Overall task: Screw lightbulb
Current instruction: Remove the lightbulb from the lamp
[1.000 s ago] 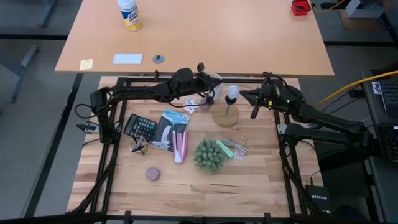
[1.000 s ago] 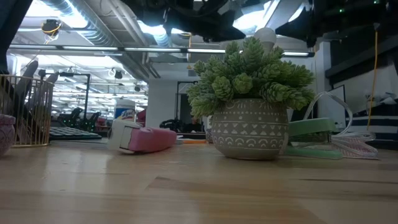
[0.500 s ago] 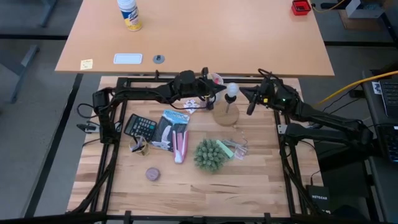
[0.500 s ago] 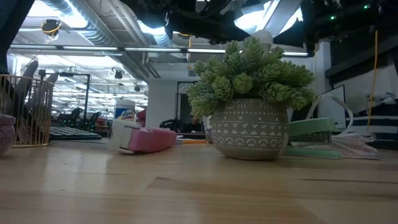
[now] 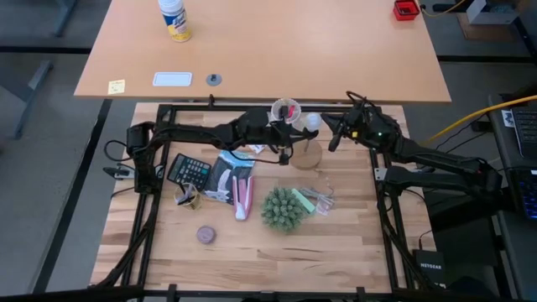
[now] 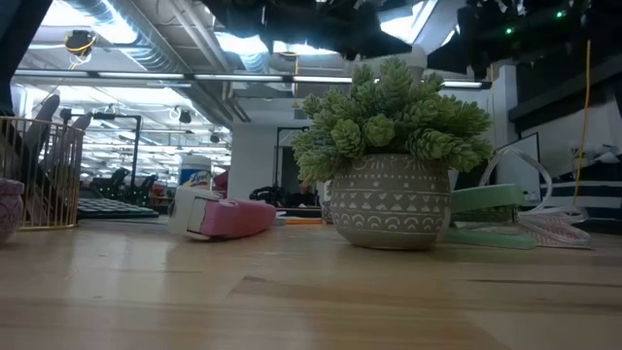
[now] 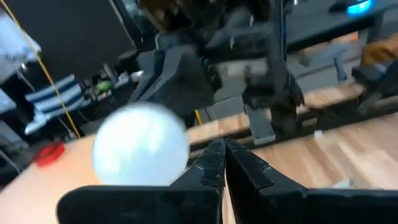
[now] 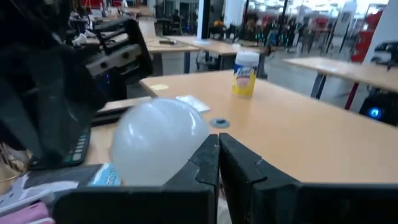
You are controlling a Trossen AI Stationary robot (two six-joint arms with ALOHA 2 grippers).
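I should draw the closed fingers of my left gripper away from the glass before moving them toward the lightbulb's far edge [image 5: 312,116], because they are now at the lightbulb's near edge [image 5: 312,128].
The white lightbulb [image 5: 312,123] stands upright in the socket of the round wooden disc [image 5: 306,157] at the far middle of the table. My left gripper [image 5: 291,151] reaches in level from the table's left and is shut, its fingers just beside the bulb's glass [image 7: 142,146]. My right gripper [image 5: 332,141] comes level from the right, also shut and empty, with the bulb [image 8: 158,140] close beside its fingers. In the low view the plant hides the socket. My left gripper's shut fingers [image 7: 211,163] stand close beside the bulb's glass; I cannot tell whether they touch it. My right gripper's shut fingers [image 8: 202,158] overlap the bulb's rounded side [image 8: 186,146] in its wrist view; I cannot tell whether they touch it.
A white cup [image 5: 285,109] stands just behind the bulb. Nearer lie a potted plant [image 5: 283,210], green items [image 5: 309,200], a pink-and-white tool [image 5: 242,195], a calculator [image 5: 190,170], a wire basket [image 5: 185,197] and a brownish puck [image 5: 206,235].
My left gripper has swung toward the table's near edge and the right, coming closer to the bulb and uncovering the white cup behind it. It stays shut. The bulb and the disc have kept their place.
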